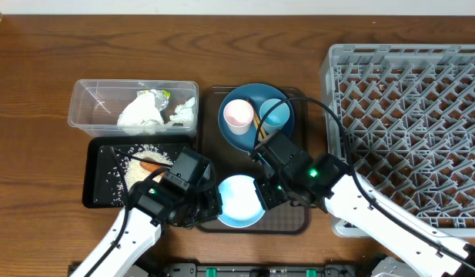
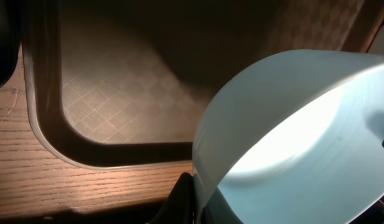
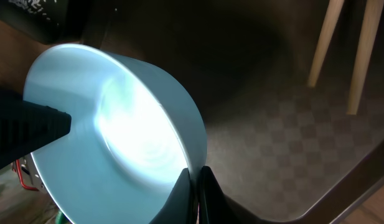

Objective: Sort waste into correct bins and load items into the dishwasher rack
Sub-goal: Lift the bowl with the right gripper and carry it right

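Both of the robot's grippers are on the light blue bowl's rim [image 1: 225, 210], so next the left gripper opens first to let the right gripper, which is closer to the dishwasher rack [image 1: 413, 123], carry the bowl there.
The light blue bowl [image 1: 239, 200] is held up above the front of the brown serving tray [image 1: 295, 223]. My left gripper [image 1: 212, 201] is shut on its left rim, and my right gripper [image 1: 264, 192] is shut on its right rim. The left wrist view shows the bowl [image 2: 291, 124] with the jaws [image 2: 195, 193] pinching its wall. The right wrist view shows the bowl [image 3: 117, 124] tilted, with the jaws [image 3: 196, 186] on its edge. The pink cup [image 1: 238, 115], the light blue cup [image 1: 275, 114] and the chopsticks [image 1: 259, 125] rest on a dark blue plate [image 1: 256, 94].
The clear tub [image 1: 79, 104] at the back left holds crumpled napkins [image 1: 145, 110]. The black tray [image 1: 98, 185] holds rice [image 1: 133, 163] and a carrot [image 1: 151, 162]. The grey dishwasher rack [image 1: 406, 115] fills the right side. Chopstick ends [image 3: 322, 43] show over the brown tray [image 3: 291, 143].
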Motion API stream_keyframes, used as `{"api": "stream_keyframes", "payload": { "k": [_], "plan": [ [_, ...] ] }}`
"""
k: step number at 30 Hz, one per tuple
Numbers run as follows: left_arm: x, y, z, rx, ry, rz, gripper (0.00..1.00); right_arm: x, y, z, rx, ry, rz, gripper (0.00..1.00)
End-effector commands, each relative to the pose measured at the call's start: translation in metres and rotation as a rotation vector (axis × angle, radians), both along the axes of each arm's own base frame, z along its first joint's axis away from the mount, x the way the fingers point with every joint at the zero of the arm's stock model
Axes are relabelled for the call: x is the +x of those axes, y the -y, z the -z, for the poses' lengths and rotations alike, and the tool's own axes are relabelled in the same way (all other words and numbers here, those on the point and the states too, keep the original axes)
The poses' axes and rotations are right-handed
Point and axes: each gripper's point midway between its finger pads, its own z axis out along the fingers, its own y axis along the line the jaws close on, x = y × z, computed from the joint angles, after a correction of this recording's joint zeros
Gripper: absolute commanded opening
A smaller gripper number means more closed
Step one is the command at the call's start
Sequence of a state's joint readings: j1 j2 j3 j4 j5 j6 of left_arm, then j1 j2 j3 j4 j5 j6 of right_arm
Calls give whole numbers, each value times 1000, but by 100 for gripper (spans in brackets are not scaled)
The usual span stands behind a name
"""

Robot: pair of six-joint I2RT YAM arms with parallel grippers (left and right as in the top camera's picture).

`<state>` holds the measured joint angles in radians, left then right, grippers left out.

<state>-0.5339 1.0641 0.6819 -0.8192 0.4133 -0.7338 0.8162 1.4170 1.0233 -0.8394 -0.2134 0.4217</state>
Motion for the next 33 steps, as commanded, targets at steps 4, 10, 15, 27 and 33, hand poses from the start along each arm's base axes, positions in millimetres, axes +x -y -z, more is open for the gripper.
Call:
{"api": "stream_keyframes", "payload": {
  "k": [4, 10, 15, 27, 33],
  "plan": [
    [6, 5, -11, -24, 33, 9, 11, -4, -1, 1, 1, -2, -20, 1],
    [11, 8, -20, -37, 54, 10, 26, 8, -1, 1, -13, 58, -1, 1],
    [16, 15, -34, -70, 83, 26, 41, 20, 0, -1, -24, 112, 18, 1],
    [19, 18, -43, -89, 109, 35, 54, 59, 32, -5, -193, 316, 108, 1],
    [19, 18, -43, -89, 108, 35, 58, 82, 49, -27, -296, 494, 76, 1]
  ]
}}
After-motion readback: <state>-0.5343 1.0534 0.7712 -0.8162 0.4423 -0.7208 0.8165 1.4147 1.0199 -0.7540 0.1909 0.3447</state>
